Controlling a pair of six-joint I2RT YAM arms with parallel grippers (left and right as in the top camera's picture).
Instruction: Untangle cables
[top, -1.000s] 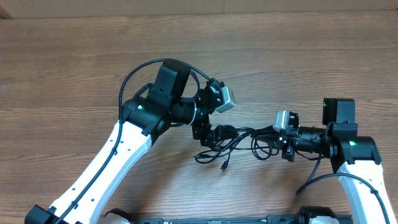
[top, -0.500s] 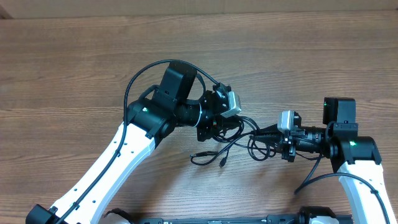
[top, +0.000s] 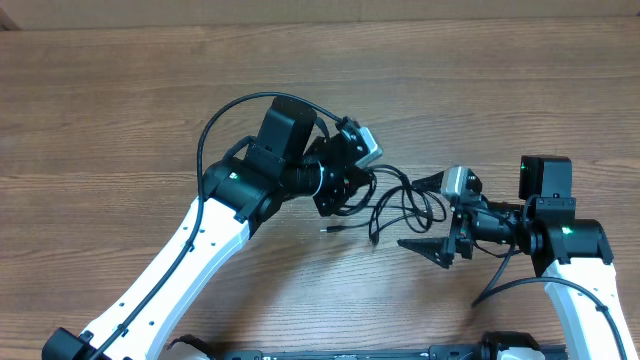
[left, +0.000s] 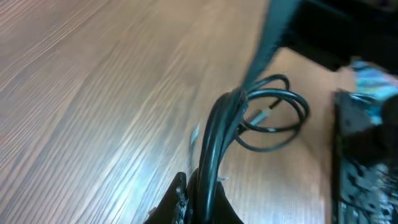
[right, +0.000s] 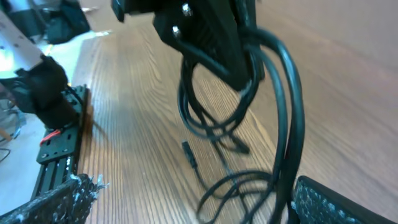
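My right gripper should stay open and hook the loops (top: 430, 210) with one finger before my left gripper moves away, because the cables' loops (top: 391, 206) hang in a bunch from my left gripper.
The cables (top: 404, 206) are thin black cords, bunched in loops above the wood table between the two arms. My left gripper (top: 350, 200) is shut on one end of the bunch. In the left wrist view the cables (left: 214, 140) run straight out from between my closed left gripper (left: 202, 205) to loops hanging above the table. My right gripper (top: 412, 213) stands wide open around the loops' right side, gripping nothing. In the right wrist view the cables (right: 290, 112) hang from the left gripper (right: 227, 53), and one strand passes close to the right finger (right: 339, 202). A small plug end (top: 331, 229) hangs loose.
The thick black wiring (top: 215, 125) arches over the left arm. A black base rail (right: 59, 134) lies along the table's near edge. Bare wood table (top: 120, 90) stretches to the left and far side.
My left gripper has shut on the cable bunch. My right gripper has let go and opened wide.
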